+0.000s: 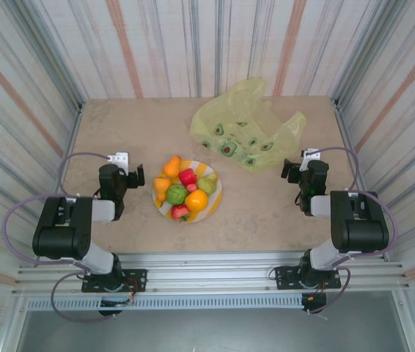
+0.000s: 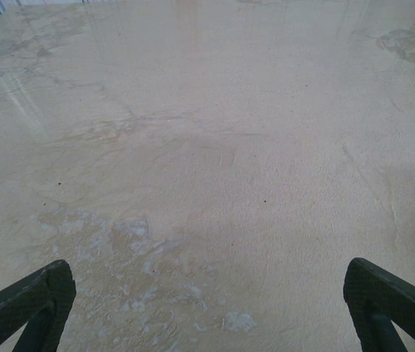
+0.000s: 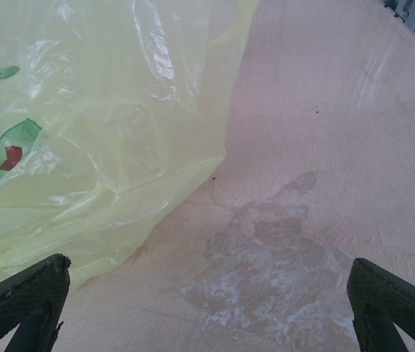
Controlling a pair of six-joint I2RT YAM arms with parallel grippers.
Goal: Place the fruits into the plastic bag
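I expect all of the plastic bag (image 1: pixel 238 132) to slide along when I pull with my right gripper, because it is thin and still empty, with no fruit in it to weigh it down.
Several small glossy fruits (image 1: pixel 186 188) and a green cabbage are piled on a round yellow-and-white striped plate (image 1: pixel 215 196) at the table's middle front, among them an orange (image 1: pixel 196 199), a red fruit (image 1: pixel 187 177) and a pear (image 1: pixel 207 184). The crumpled yellow-green plastic bag (image 1: pixel 245 126), printed with avocado halves, lies behind and right of the plate. Left of the plate my left gripper (image 1: pixel 129 168) stands open over bare table (image 2: pixel 207 301). My right gripper (image 1: pixel 300 162) is open and empty just right of the bag (image 3: pixel 83 110), with its fingertips wide apart (image 3: pixel 207 293).
Striped walls close in the tabletop (image 1: pixel 119 132) on the left, back and right. A metal rail (image 1: pixel 207 264) carrying both arm bases runs along the near edge. Scuffed whitish patches (image 3: pixel 273 264) mark the surface in front of each gripper.
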